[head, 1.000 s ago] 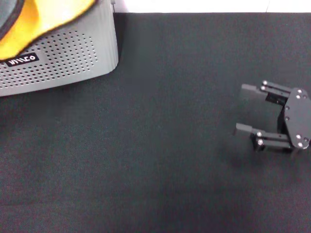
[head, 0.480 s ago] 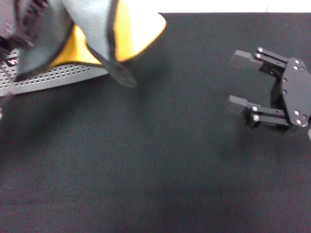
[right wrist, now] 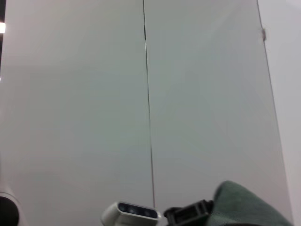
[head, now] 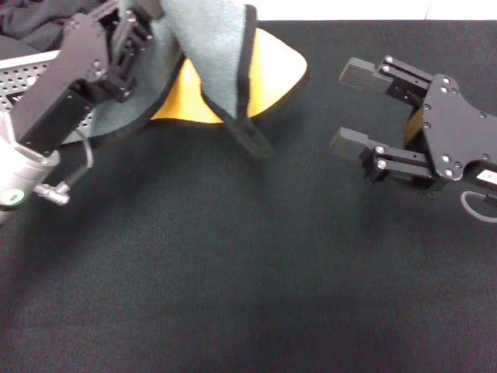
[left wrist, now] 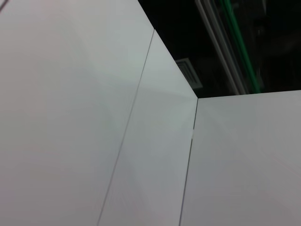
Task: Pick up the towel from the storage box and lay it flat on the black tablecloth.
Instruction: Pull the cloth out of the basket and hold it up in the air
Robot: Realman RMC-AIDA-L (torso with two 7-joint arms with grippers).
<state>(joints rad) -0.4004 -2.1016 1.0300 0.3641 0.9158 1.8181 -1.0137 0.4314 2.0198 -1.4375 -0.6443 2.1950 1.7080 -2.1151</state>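
The towel's drooping corner (head: pixel 251 138) is hanging free in front of my right gripper's open fingers, so my right gripper keeps going toward the black edging (head: pixel 244 107) and closes there.
The towel (head: pixel 213 66) hangs from my left gripper (head: pixel 140 31), which is shut on its upper edge at the back left, above the black tablecloth (head: pixel 233 272). Its grey-green side with black edging faces me, and the yellow side (head: pixel 268 66) shows behind. Its lower corner droops to the cloth. The storage box (head: pixel 31 74) is at the far left, mostly hidden behind my left arm. My right gripper (head: pixel 351 109) is open and empty, just right of the towel, its fingers pointing at it. A grey-green bit of the towel (right wrist: pixel 244 202) also shows in the right wrist view.
A dark cloth (head: pixel 31 19) lies bunched at the back left, by the box. White wall panels (left wrist: pixel 141 141) fill the left wrist view. The tablecloth's far edge (head: pixel 373 21) meets a white surface at the back.
My left arm has lifted the towel out of the box and carried it right, over the tablecloth. My right gripper has moved back and left, toward the towel, still open.
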